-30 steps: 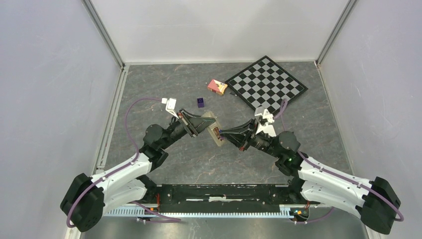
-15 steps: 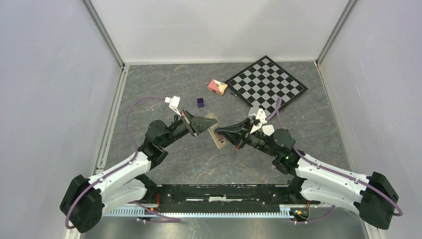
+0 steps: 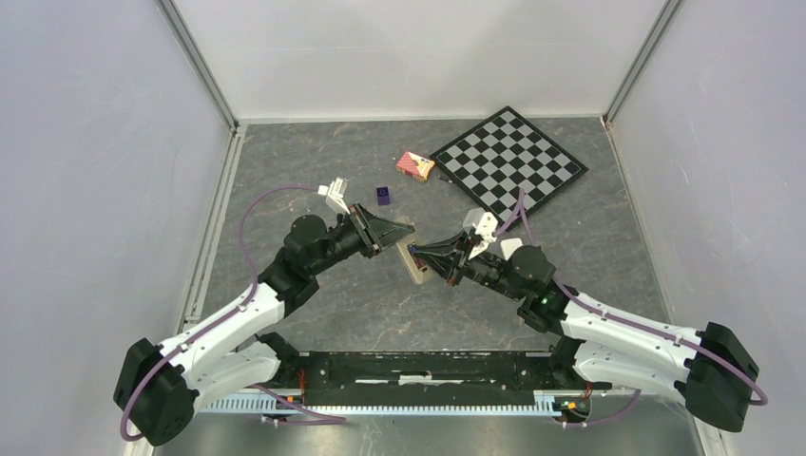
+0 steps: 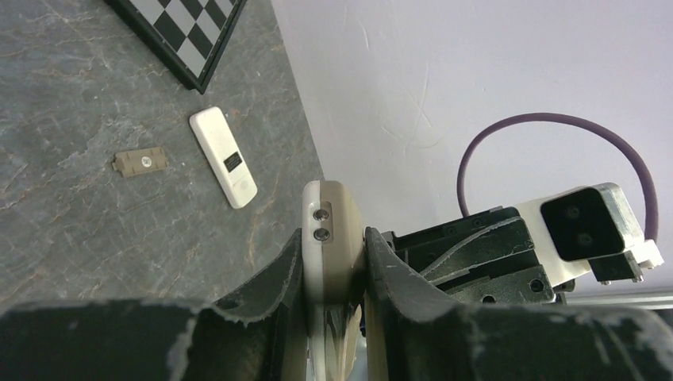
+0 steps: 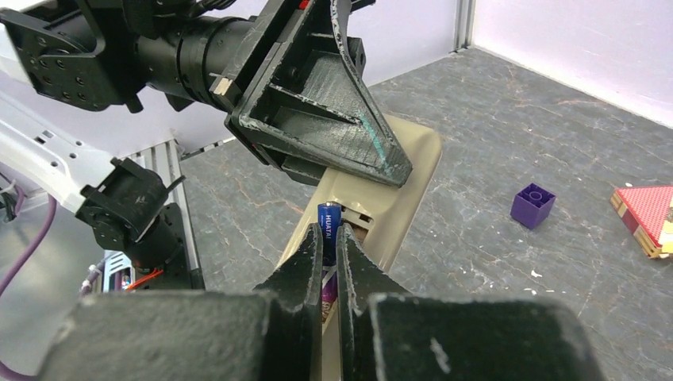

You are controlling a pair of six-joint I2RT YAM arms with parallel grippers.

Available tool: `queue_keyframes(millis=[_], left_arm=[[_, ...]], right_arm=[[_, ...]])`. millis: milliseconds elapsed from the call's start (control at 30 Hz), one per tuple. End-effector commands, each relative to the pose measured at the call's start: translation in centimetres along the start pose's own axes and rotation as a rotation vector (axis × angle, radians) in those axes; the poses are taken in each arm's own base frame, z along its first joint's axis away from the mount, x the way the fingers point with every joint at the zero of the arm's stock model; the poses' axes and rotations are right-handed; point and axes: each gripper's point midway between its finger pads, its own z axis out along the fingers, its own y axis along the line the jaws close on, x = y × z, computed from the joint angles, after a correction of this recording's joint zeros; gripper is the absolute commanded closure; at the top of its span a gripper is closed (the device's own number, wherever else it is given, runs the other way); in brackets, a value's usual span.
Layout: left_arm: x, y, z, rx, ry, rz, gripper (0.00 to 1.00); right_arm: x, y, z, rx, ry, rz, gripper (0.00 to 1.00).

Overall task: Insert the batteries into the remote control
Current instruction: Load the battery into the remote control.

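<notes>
The battery's blue end [image 5: 329,216] sticks out of the remote control's bay between the fingers of my right gripper. So next I open them, turn, and squeeze the battery in with one finger on the remote control's back [image 3: 419,274] and the other on its button face.
My left gripper [image 4: 333,240] is shut on the olive-tan remote control [image 4: 332,214], held on edge above the table. In the top view that remote control [image 3: 415,260] hangs between the two arms, with the left gripper [image 3: 392,237] on its upper end. My right gripper [image 5: 330,235] is shut on a dark purple-blue battery [image 5: 328,219]. The battery's tip is at the open battery bay in the remote control [image 5: 405,178], just below the left gripper's fingers [image 5: 333,119]. The right gripper [image 3: 428,255] meets the remote from the right. No other batteries are in view.
A white-backed remote [image 4: 224,156] and a small tan cover piece [image 4: 141,161] lie on the table near the chessboard [image 3: 508,159]. A purple block [image 3: 383,196] and a red box [image 3: 415,165] sit behind the grippers. Walls enclose three sides.
The right gripper has drifted slightly left. The right gripper has closed in on the remote with the battery. Neither grip has changed.
</notes>
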Motion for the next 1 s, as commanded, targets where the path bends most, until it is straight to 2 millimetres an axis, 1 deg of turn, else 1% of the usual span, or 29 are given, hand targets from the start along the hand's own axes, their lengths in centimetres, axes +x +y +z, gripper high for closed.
queue_keyframes(millis=[0,267,333,400,567,733,833,967], left_arm=[[-1.3,-2.5,-0.4,0.033,-0.029,-0.024,0.98],[-1.5,-2.8,-0.5,0.036,-0.034,-0.021,0.98],[-1.8,-2.8,-0.5,0.032,-0.048,-0.023,0.98],[-2.1,-2.8,-0.6,0.027,-0.067,-0.026,0.98],[-2.4,-2.5,-0.7,0.01,-0.085,-0.025,0.98],[-2.2,-2.2,-0.6,-0.001,-0.079,-0.025,0.98],[-2.2,-2.1,-0.5,-0.003,-0.078,-0.023,0.98],[-2.2,-1.9,-0.5,-0.012,-0.076,-0.017,0.98]], right_arm=[[-0.7,-0.5,0.3,0.023,-0.014,-0.046,0.99],[0.1,-0.4,0.5,0.014,0.005,-0.031,0.97],[0.4,-0.5,0.3,0.021,0.01,-0.021,0.96],[0.9,-0.7,0.0,0.034,0.02,-0.012,0.92],[1.6,-1.5,-0.7,0.085,0.034,0.001,0.88],[1.6,-1.8,-0.7,0.103,0.037,0.006,0.83],[1.7,-1.4,-0.6,0.08,0.043,0.005,0.8],[1.5,-1.2,-0.4,0.074,0.044,0.009,0.78]])
